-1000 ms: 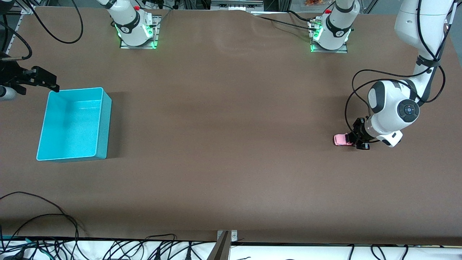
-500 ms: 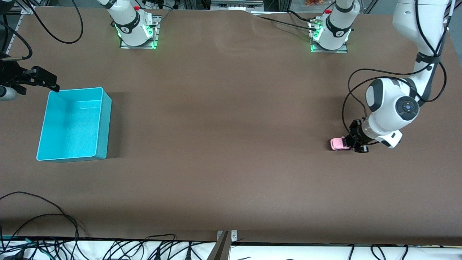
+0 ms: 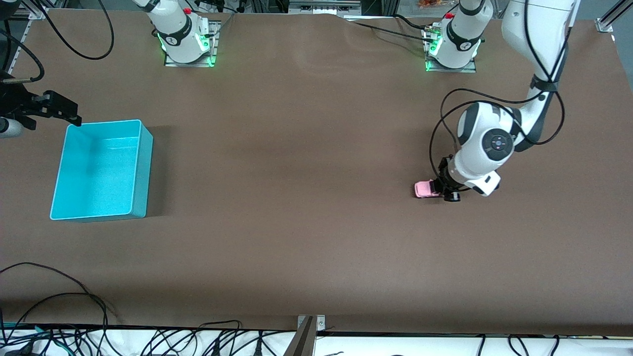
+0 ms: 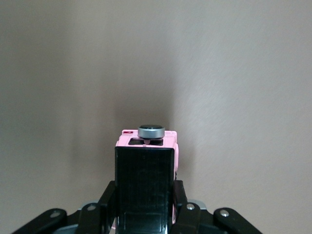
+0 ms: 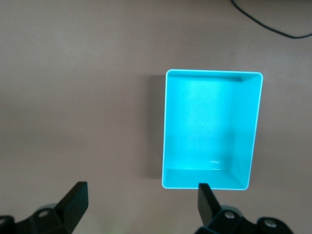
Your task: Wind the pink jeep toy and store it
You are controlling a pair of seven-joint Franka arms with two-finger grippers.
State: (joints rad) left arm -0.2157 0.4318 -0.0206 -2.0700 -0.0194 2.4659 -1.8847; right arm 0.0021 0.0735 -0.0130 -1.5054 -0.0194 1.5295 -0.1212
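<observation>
My left gripper should drag it back (image 3: 504, 193) to wind it up and then open, because the pink jeep toy (image 3: 424, 189) points toward the turquoise bin, which is near my right gripper.
The pink jeep toy (image 3: 423, 189) is a small light-pink car with a black roof, low at the table surface toward the left arm's end. My left gripper (image 3: 438, 190) is shut on its rear half. In the left wrist view the black roof of the jeep (image 4: 145, 170) fills the gap between the fingers (image 4: 108, 197), and a grey spare wheel sits on its pink end. My right gripper (image 3: 67, 112) hangs open and waiting over the table beside a corner of the turquoise bin (image 3: 142, 173). Between its fingertips (image 5: 76, 199) I see brown table and a corner of the bin.
The turquoise bin (image 5: 209, 181) stands empty at the right arm's end of the table. Brown table stretches between the bin and the jeep. Cables lie along the table edge nearest the front camera. Both arm bases stand at the edge farthest from that camera.
My left gripper has carried the jeep along the table toward the right arm's end, still shut on it. The right arm has not moved.
</observation>
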